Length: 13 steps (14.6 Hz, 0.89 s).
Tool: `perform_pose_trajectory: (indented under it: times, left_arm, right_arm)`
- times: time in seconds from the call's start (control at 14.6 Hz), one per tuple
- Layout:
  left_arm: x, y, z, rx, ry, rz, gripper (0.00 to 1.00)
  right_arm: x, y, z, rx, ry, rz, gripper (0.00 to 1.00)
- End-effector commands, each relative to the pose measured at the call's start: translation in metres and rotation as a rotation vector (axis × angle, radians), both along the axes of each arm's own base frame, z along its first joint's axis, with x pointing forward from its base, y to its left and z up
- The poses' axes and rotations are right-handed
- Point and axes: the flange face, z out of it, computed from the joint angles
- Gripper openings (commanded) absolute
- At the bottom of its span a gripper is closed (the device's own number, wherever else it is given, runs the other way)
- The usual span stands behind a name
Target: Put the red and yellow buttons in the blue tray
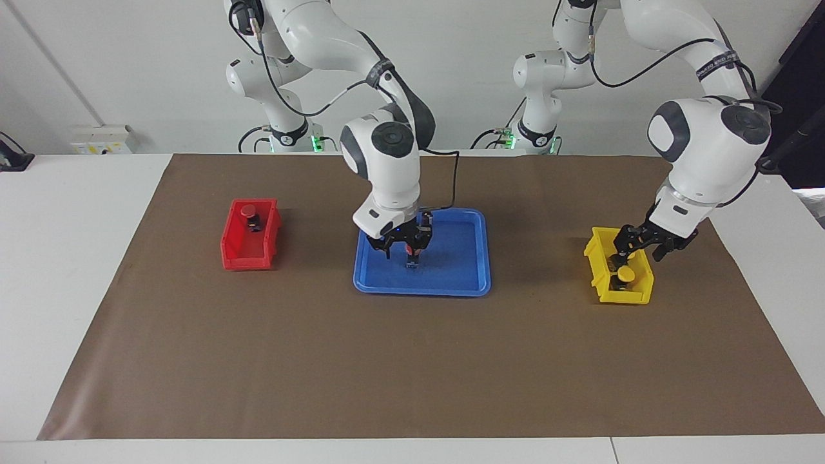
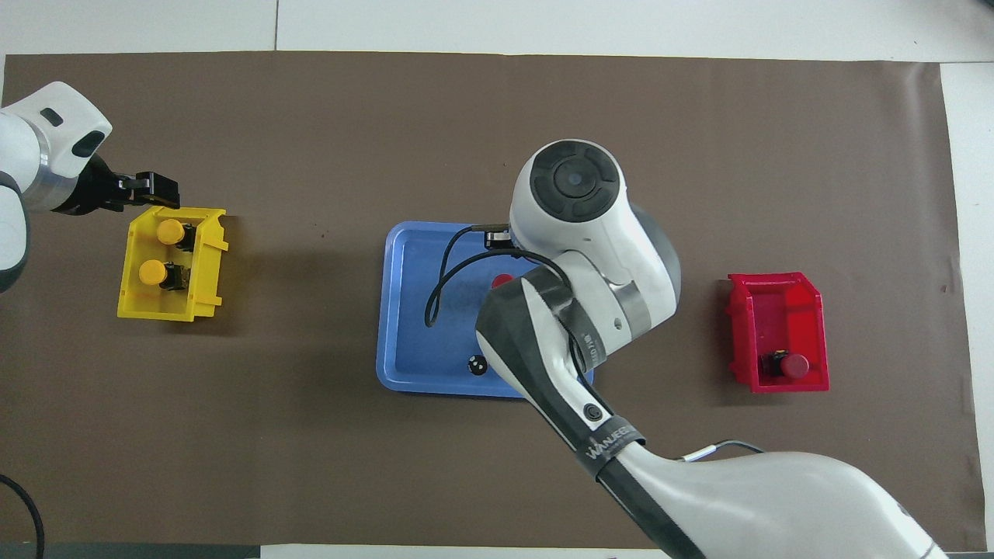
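The yellow button (image 2: 172, 232) will stand with its cap up when I put it in the blue tray, because it has a blocky black base (image 2: 188, 238) behind its cap.
The blue tray (image 1: 464, 287) (image 2: 396, 310) lies mid-table. In it stands a red button (image 1: 412, 258) (image 2: 502, 279), directly under my right gripper (image 1: 405, 248), whose hand hides most of it. A second red button (image 1: 248, 210) (image 2: 794, 365) sits in the red bin (image 1: 248, 258) (image 2: 776, 295). Two yellow buttons (image 2: 169, 230) (image 2: 152, 272) sit in the yellow bin (image 1: 635, 293) (image 2: 155, 310). My left gripper (image 1: 635, 251) (image 2: 155, 189) hangs open low over that bin and covers one yellow button in the facing view; the other (image 1: 624, 275) shows.
A small black round thing (image 2: 477, 364) lies in the tray near its edge closest to the robots. The red bin stands toward the right arm's end of the brown mat, the yellow bin toward the left arm's end.
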Motion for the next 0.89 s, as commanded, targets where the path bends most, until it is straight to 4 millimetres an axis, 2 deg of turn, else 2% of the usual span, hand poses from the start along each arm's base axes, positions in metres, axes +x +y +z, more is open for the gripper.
perform_pose_trajectory:
  times: [0.0,0.14,0.34,0.41,0.62,0.75,0.82]
  left_arm:
    - [-0.001,0.005,-0.012,-0.002,-0.022,-0.004,0.72]
    - [0.001,0.017,-0.021,-0.002,-0.008,0.015,0.68]
    - [-0.001,0.018,-0.038,-0.002,0.010,0.013,0.68]
    - [0.001,0.018,-0.046,-0.001,0.016,0.008,0.68]
    - [0.003,0.022,-0.057,-0.002,0.025,0.011,0.68]
    - [0.002,0.027,-0.065,-0.002,0.039,0.018,0.68]
    - [0.001,0.028,-0.066,-0.002,0.042,0.020,0.67]
  right_arm:
    - [-0.021,-0.083,0.047,-0.006,0.036,0.006,0.60]
    - [-0.059,-0.146,0.048,-0.001,0.060,0.038,0.62]
    - [-0.125,-0.234,0.038,0.012,0.033,0.147,0.62]
    - [-0.139,-0.260,0.035,0.016,0.033,0.177,0.63]
    - [-0.160,-0.331,0.016,0.019,0.014,0.209,0.64]
    - [-0.164,-0.361,0.009,0.018,0.011,0.219,0.65]
    - [-0.166,-0.366,0.002,0.020,0.021,0.208,0.65]
